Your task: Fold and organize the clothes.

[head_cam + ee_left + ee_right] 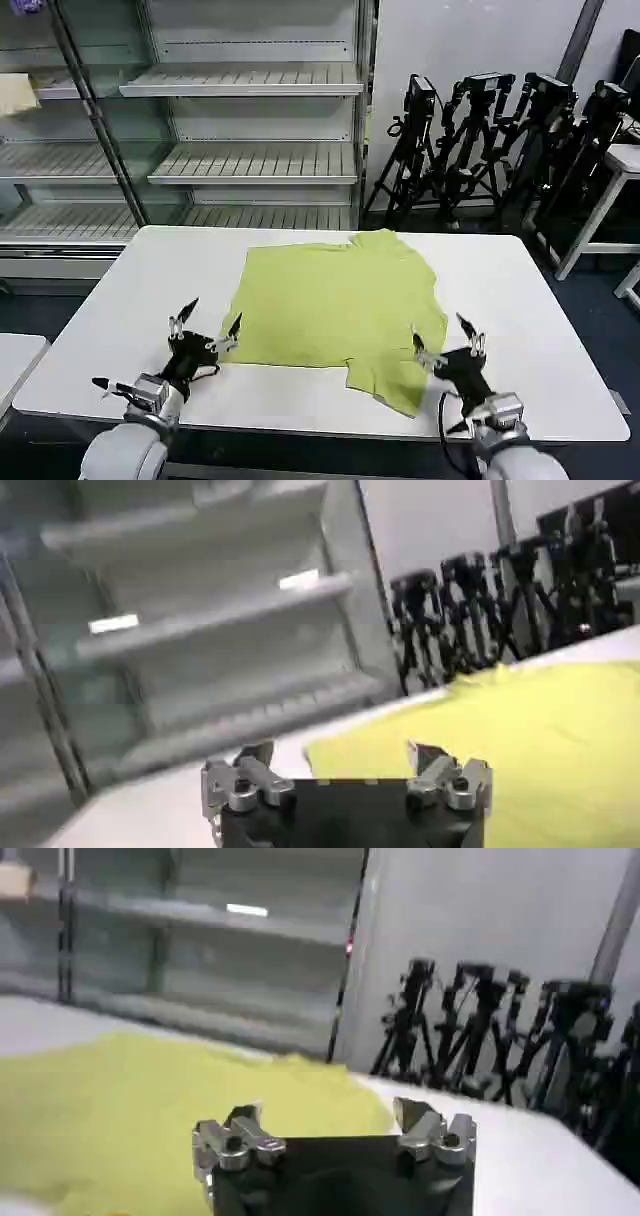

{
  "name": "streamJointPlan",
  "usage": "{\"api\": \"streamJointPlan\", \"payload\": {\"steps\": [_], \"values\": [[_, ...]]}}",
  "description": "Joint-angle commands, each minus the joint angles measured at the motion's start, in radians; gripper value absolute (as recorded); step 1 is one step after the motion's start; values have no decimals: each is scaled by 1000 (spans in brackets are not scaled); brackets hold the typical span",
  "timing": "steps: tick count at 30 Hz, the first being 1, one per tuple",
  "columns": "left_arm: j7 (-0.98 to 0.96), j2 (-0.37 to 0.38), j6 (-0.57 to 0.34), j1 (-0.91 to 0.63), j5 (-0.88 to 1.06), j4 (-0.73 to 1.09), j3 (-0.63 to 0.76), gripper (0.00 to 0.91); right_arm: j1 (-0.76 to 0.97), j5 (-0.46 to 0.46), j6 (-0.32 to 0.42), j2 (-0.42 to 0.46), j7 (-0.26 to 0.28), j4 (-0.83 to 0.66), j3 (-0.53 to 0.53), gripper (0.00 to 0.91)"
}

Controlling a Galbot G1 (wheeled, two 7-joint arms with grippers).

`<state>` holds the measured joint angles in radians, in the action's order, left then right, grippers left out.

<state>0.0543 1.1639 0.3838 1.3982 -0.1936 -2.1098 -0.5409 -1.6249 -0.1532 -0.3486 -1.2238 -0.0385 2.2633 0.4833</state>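
I expect the trailing sleeve (389, 386) to flip inward and lie across the shirt when I fold the shirt's near edge (300, 362), because the sleeve runs on from that edge.
The clothes are one lime yellow-green T-shirt (340, 300) lying mostly flat on the white table (120, 330), with a sleeve trailing toward the near edge by my right arm. My left gripper (207, 322) hovers open at the shirt's near-left corner, its fingers spread apart with nothing between them. My right gripper (443, 338) is open just above the shirt's near-right edge, beside the trailing sleeve. The left wrist view has the shirt (540, 740) beyond the open left gripper (340, 765). In the right wrist view the shirt (140, 1098) lies ahead of the open right gripper (330, 1123).
Glass-fronted shelving (250, 130) stands behind the table. A cluster of black tripods (490, 140) is at the back right, and a white side table (615, 190) at the far right. Bare tabletop lies on either side of the shirt.
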Motion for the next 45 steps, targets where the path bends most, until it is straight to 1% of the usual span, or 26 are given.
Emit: {"api": "streamJointPlan", "payload": {"steps": [1,4,8,9,16,20,21,22,23,24,27,33,42,44,45], "values": [[-27,-12,194,69,-103,-57,-3,907,-130,-7,-22,17,-16,65,-2,907],[-31,-29,195,60,-109,-11,-20,907,-134,-8,-42,7,-21,71,-20,907],[-25,-38,195,54,-114,24,-22,907,-130,-10,-88,2,-46,67,-32,907],[-26,-37,195,44,-113,46,-24,907,-124,-10,-100,1,-60,60,-33,907],[-27,-45,195,15,-128,82,-34,907,-95,-10,-116,-12,-71,41,-61,907],[-29,-43,195,9,-136,78,-36,907,-68,-5,-142,-25,-86,24,-92,907],[-29,-44,195,9,-139,77,-37,897,-65,-4,-145,-25,-88,23,-96,514],[-28,-44,195,11,-141,74,-37,171,-63,-2,-149,-25,-89,22,-98,71],[-28,-43,195,12,-141,73,-37,30,-62,-2,-157,-25,-89,22,-100,0],[-28,-43,195,12,-140,72,-36,10,-62,-3,-163,-25,-89,21,-101,0],[-26,-42,195,13,-128,75,-31,10,-61,-7,-188,-22,-88,19,-108,0],[-22,-38,195,14,-128,74,-25,10,-60,-34,-201,-21,-90,10,-119,0],[-11,-32,194,35,-130,47,-17,10,-66,-39,-181,-15,-69,34,-111,0],[-3,-33,194,41,-129,35,-14,10,-66,-36,-168,-9,-48,33,-105,0],[-1,-33,193,42,-129,27,-12,10,-63,-35,-162,-5,-46,33,-104,0]]}}
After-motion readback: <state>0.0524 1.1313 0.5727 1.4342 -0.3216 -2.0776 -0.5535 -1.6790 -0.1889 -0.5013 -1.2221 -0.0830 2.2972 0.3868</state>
